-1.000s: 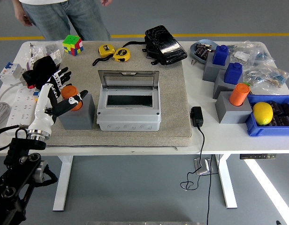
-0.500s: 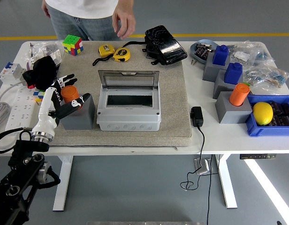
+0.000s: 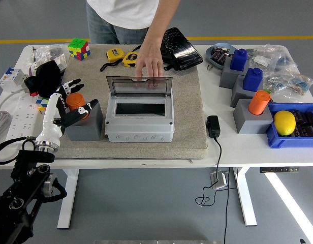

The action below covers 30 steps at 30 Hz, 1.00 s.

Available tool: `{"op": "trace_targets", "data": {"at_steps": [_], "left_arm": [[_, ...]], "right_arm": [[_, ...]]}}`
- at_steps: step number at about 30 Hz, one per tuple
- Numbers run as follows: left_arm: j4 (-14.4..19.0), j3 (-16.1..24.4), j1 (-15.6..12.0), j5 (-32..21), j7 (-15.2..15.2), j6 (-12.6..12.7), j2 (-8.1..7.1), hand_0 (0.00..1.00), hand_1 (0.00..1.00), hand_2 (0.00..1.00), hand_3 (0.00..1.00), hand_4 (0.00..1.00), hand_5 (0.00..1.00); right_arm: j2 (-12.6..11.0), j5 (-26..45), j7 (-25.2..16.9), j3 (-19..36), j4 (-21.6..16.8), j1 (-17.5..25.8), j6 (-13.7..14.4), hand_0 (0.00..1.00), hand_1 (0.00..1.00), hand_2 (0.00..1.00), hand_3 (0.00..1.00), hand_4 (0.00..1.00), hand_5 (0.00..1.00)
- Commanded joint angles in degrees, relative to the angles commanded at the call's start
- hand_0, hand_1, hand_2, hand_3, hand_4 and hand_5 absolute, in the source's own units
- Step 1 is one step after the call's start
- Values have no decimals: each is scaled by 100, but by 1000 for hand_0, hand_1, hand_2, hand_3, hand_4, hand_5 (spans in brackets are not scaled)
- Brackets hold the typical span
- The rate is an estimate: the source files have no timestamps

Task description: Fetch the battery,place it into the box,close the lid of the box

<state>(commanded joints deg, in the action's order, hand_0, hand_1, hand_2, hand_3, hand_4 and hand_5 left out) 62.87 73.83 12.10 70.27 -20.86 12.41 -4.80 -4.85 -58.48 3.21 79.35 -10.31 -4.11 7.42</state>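
The orange battery point(image 3: 75, 102) stands sunken in the wide grey block point(image 3: 86, 130), so I expect it to come out and leave behind a round, empty hole when the robot lifts.
The orange battery point(image 3: 75, 101) stands upright in a grey block point(image 3: 87, 124) at the left of the beige mat. My left hand point(image 3: 76, 96) is at the battery, fingers point(image 3: 71, 85) spread behind it and the thumb at its right, not closed on it. The grey box point(image 3: 139, 123) sits mid-mat, its clear lid point(image 3: 139, 86) tilted up at the back and the inside dark. A person at the far side rests a hand point(image 3: 149, 65) on the lid's top edge. My right arm does not show.
Another orange cylinder point(image 3: 259, 102) and two blue ones point(image 3: 252, 79) stand on grey blocks at the right, beside a blue bin point(image 3: 278, 137) with a yellow lemon point(image 3: 284, 122). Tape measures point(image 3: 124, 57), a black bag point(image 3: 179, 48), a Rubik's cube point(image 3: 79, 48) lie at the back; a power strip point(image 3: 17, 114) is at the left.
The person has stepped right along the far side and reached a hand down onto the box lid. My left hand has drawn slightly closer around the battery.
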Motion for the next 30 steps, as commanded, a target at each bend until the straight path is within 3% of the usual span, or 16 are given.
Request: {"op": "trace_targets", "data": {"at_steps": [29,30], "left_arm": [[-317,-48,60,-99,-33,11,18,719,819,732,745,998,255],[-322,-52,58,-101,-33,14,18,682,774,696,714,998,255]], "right_arm": [[1,-42,2,49,0,-4,7,824,775,761,793,998,998],[1,-44,3,51,0,-1,7,824,775,761,793,998,998]]}}
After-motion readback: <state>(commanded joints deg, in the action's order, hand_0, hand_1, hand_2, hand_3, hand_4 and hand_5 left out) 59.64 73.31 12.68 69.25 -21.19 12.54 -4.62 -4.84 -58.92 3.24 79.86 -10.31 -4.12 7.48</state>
